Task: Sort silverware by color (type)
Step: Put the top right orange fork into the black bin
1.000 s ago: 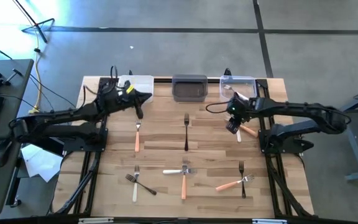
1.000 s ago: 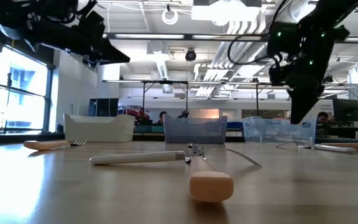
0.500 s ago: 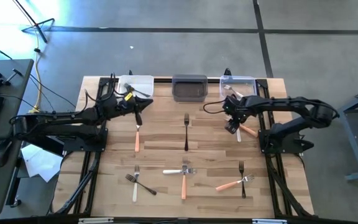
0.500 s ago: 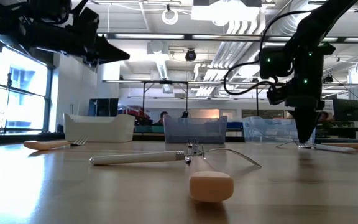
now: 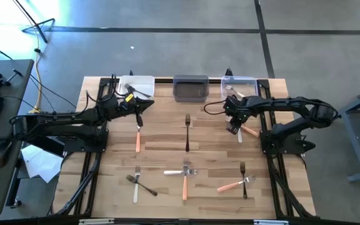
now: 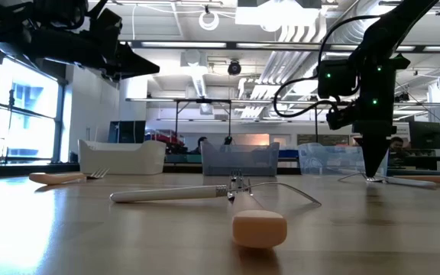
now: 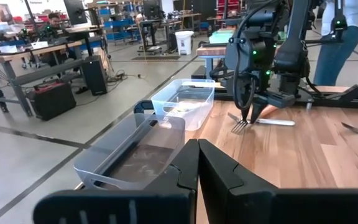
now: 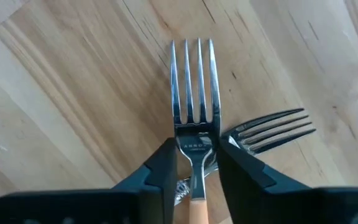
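Note:
My right gripper should lift clear and grab the orange-handled fork nearer to its tines, because my right gripper's finger is touching the white-handled fork beside the orange-handled fork's neck.
My right gripper is open and down at the table near the right side. Its fingers stand on either side of the neck of an orange-handled fork lying flat, also seen in the high view as fork. A second fork's tines lie right beside it. My left gripper is shut and empty, hovering above the tine end of another orange-handled fork. A black-handled fork lies mid-table. Several more forks lie toward the near edge.
Three small bins line the far edge: a white one, a grey one and a clear one. Bare wood lies between the mid-table forks and the near group. The room beyond holds benches and people.
My right gripper has come down to the table and slightly toward the left, settling with its fingers around the orange-handled fork's neck. No fork has moved.

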Robot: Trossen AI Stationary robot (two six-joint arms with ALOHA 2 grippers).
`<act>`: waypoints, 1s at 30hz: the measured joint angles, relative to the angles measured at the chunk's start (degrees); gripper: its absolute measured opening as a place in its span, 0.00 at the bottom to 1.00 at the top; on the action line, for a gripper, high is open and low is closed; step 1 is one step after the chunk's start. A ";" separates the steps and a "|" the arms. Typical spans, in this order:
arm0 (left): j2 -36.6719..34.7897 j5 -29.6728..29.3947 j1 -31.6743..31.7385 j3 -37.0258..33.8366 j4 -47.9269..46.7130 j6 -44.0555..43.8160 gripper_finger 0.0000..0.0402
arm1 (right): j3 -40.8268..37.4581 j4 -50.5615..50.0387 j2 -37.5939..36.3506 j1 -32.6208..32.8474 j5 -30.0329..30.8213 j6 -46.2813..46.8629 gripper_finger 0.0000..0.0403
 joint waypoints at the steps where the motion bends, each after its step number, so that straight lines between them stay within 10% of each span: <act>1: 0.00 0.02 -0.20 -0.02 0.00 0.00 0.00 | 0.00 0.00 0.00 0.00 -0.02 0.00 0.21; 16: 0.00 0.02 -0.96 -0.02 0.01 0.05 0.00 | 0.00 0.43 0.00 0.00 2.06 -2.69 0.42; 30: 0.00 0.02 -0.96 -0.02 0.02 0.04 0.00 | 0.00 1.68 -0.02 0.00 0.96 -3.89 0.21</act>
